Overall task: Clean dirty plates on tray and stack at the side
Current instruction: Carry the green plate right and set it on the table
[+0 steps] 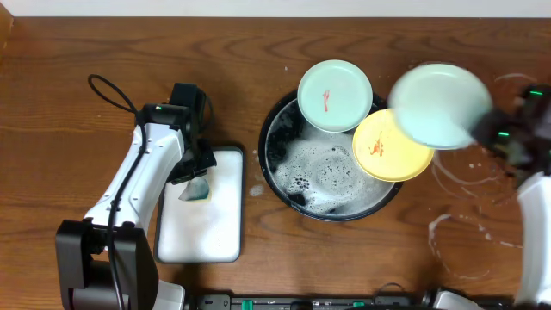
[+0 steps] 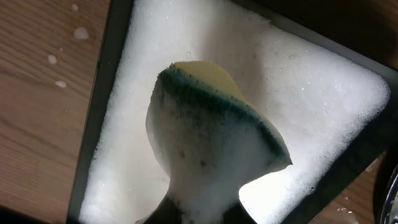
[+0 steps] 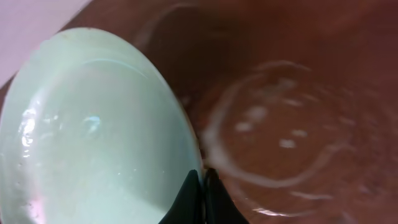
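Observation:
I should have my right gripper go on lowering its mint-green plate (image 1: 437, 105) onto the soapy wood (image 1: 473, 170) beside the tray and let it go flat, because the plate is free of smears and that wood is open.
The black tray (image 1: 280, 129) with suds holds a mint-green plate (image 1: 334, 95) with a red smear at its far rim and a yellow plate (image 1: 392, 145) with a smear at its right rim. My right gripper (image 1: 498, 129) is shut on the rim of a second mint-green plate (image 1: 437, 105), held blurred above the wood right of the tray; in the right wrist view that plate (image 3: 93, 143) looks smear-free, pinched by the fingers (image 3: 202, 186) above the soapy ring stains (image 3: 273, 130). My left gripper (image 1: 196, 176) is shut on a soapy sponge (image 2: 211, 143) over the foam tray.
A dark rectangular foam-filled tray (image 1: 202, 220) lies left of the black tray with suds, also in the left wrist view (image 2: 323, 93). White soapy rings mark the wood at the right (image 1: 465, 232). Small suds spots lie between the foam tray and the black tray with suds.

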Robot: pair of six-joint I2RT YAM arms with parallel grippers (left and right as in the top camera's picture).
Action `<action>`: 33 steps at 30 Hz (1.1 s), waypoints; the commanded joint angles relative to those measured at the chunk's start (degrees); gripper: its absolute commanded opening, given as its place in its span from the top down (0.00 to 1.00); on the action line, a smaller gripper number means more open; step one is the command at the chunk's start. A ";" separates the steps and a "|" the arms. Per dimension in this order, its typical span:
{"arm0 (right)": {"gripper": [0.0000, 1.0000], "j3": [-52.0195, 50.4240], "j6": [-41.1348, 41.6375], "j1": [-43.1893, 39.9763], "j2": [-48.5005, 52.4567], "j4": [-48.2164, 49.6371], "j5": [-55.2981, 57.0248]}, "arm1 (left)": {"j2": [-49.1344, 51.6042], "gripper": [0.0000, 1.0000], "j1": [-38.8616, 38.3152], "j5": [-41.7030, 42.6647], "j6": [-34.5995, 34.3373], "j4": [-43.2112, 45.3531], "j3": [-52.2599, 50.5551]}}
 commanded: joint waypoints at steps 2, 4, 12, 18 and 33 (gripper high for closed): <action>0.99 -0.42 5.20 -14.10 7.26 1.09 -10.49 | 0.00 0.92 0.24 -0.22 1.01 -0.15 -0.09; 0.99 -0.42 5.35 -18.27 10.99 2.43 -11.61 | 0.00 0.92 0.24 -0.22 1.01 -0.15 -0.09; 0.99 -0.42 3.96 -25.33 23.32 4.87 -7.43 | 0.00 0.92 0.24 -0.24 0.98 -0.11 -0.09; 0.80 -0.42 1.57 -24.72 27.23 5.14 -7.08 | 0.00 0.92 0.24 -0.24 0.98 -0.09 -0.09; 0.47 -0.37 -8.50 -0.87 4.96 2.43 -11.15 | 0.00 0.92 0.24 -0.04 0.98 -0.13 -0.09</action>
